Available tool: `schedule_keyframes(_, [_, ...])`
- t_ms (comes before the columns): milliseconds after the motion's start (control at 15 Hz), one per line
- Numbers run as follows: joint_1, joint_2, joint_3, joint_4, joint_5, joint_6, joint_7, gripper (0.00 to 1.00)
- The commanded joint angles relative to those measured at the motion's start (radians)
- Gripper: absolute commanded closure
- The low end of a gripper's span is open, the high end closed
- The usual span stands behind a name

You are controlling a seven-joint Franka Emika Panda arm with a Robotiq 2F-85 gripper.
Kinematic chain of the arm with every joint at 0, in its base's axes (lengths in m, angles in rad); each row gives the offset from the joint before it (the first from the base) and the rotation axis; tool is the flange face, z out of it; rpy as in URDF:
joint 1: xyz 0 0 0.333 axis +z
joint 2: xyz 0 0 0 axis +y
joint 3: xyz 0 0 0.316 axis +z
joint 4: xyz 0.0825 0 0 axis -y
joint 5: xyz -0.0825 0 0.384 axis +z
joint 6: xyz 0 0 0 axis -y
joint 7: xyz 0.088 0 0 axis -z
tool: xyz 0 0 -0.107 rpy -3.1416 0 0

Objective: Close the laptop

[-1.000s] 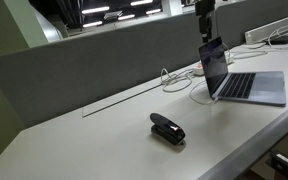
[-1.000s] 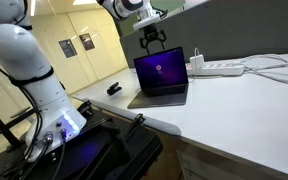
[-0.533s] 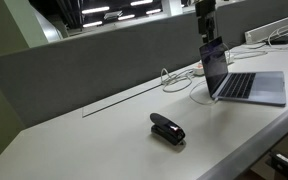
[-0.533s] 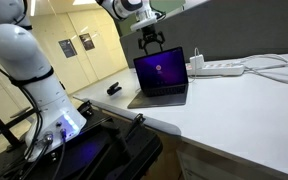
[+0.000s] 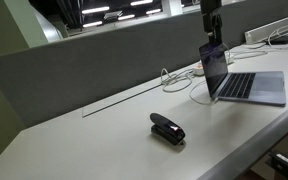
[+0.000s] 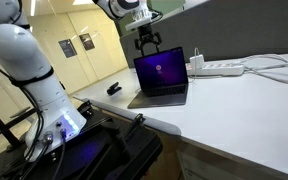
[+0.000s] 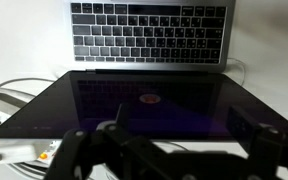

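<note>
The screen's top edge (image 6: 161, 54) tilts back and the robot's gripper is still above it, so the robot should first move behind the screen, then push it forward from behind and down onto the keyboard (image 5: 237, 85).
The silver-grey laptop (image 5: 240, 86) stands open on the white desk, screen lit purple in an exterior view (image 6: 161, 70). In the wrist view its dark screen (image 7: 149, 95) fills the middle and the keyboard lies beyond it. My gripper (image 5: 213, 38) hovers just above the top edge of the screen, fingers pointing down, as also shows in an exterior view (image 6: 147, 43). In the wrist view my gripper (image 7: 179, 128) has its two dark fingers spread apart with nothing between them. I cannot tell if it touches the lid.
A small black stapler (image 5: 167, 129) lies on the desk away from the laptop and also shows in an exterior view (image 6: 114, 89). A white power strip (image 6: 224, 68) with cables lies behind the laptop. A grey partition (image 5: 104, 60) runs along the desk's back edge.
My gripper has shifted slightly sideways above the laptop's screen edge. The laptop's lid angle looks unchanged.
</note>
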Motion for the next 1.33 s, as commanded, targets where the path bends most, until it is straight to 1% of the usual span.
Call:
schedule_keyframes(0, [-0.012, -0.025, 0.004, -0.022, 0.009, -0.009, 0.033, 0.00])
schedule_keyframes(333, [-0.011, -0.034, 0.011, 0.006, 0.040, 0.001, 0.019, 0.00])
schedule_keyframes(733, [-0.007, -0.024, 0.018, 0.069, 0.056, 0.034, 0.026, 0.00])
schedule_keyframes(800, [-0.008, -0.030, 0.018, 0.039, 0.048, 0.032, 0.002, 0.00])
schedule_keyframes(1000, [-0.008, -0.030, 0.018, 0.052, 0.049, 0.036, 0.002, 0.00])
schedule_keyframes(1067, [-0.010, -0.018, 0.020, 0.060, 0.063, 0.039, -0.023, 0.00])
schedule_keyframes(1267, [-0.014, 0.020, 0.021, 0.069, 0.058, 0.071, -0.062, 0.00])
